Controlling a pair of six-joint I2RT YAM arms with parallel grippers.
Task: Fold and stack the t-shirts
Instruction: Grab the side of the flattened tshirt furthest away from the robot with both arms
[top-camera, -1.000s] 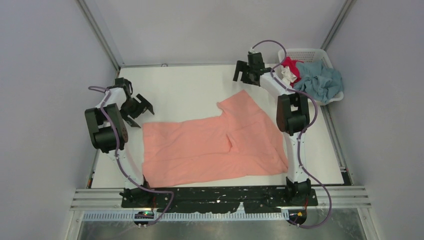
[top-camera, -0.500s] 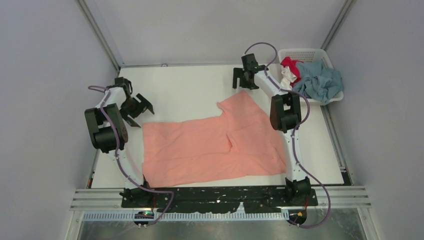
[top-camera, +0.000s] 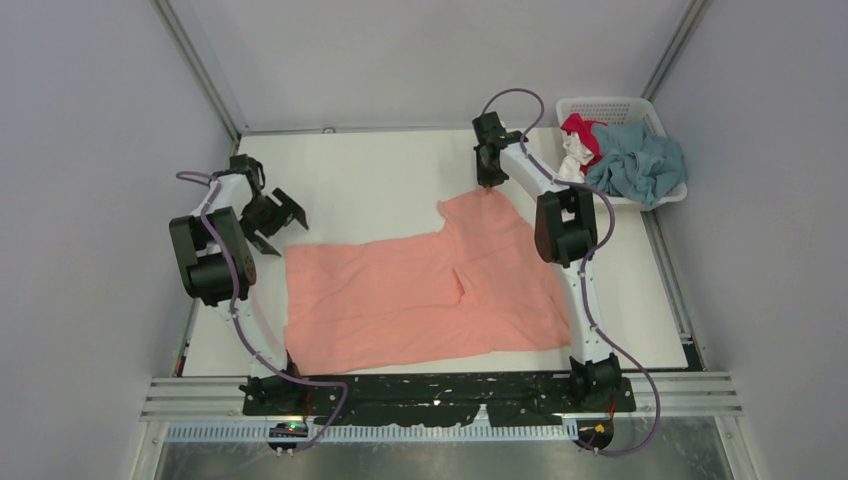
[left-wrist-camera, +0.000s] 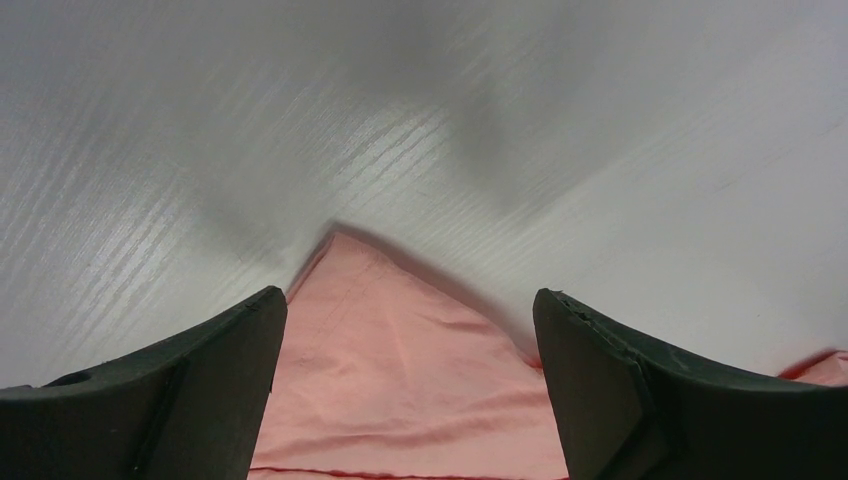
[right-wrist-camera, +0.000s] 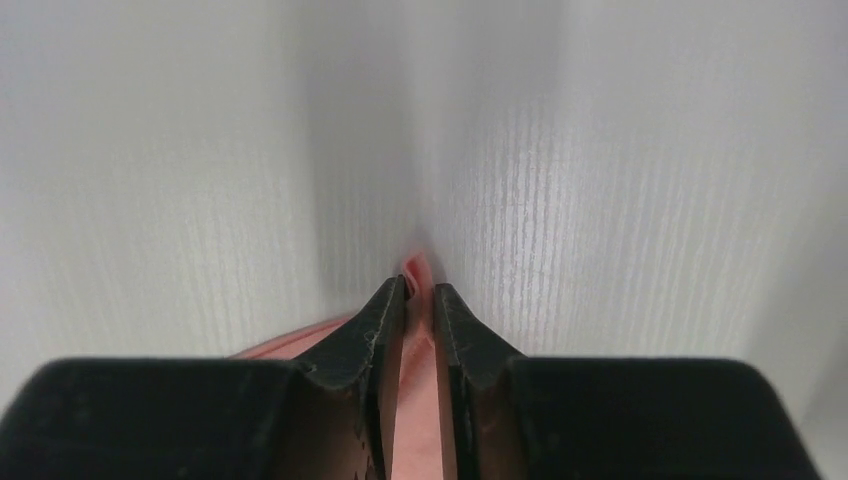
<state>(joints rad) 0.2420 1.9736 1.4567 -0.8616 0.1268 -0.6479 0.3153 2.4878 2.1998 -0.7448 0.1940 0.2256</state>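
Observation:
Next, my left gripper pinches the t-shirt's far edge beside the t-shirt's opposite corner before the fold, because that corner lies loose while my right gripper pinches a corner of the t-shirt.
A large salmon-pink t-shirt lies spread on the white table. My right gripper is down at the shirt's far corner, its jaws shut on a pinch of pink cloth. My left gripper hovers open beside the shirt's left far corner, and that corner shows between its wide-apart fingers. Dusty blue, red and white t-shirts sit crumpled in the basket.
A white plastic lattice basket stands at the far right corner of the table. Grey walls close in the table on the left, back and right. A black rail carrying both arm bases runs along the near edge.
My right gripper moved left and down from near the basket to the shirt's far corner and closed on the cloth. The left arm stayed still.

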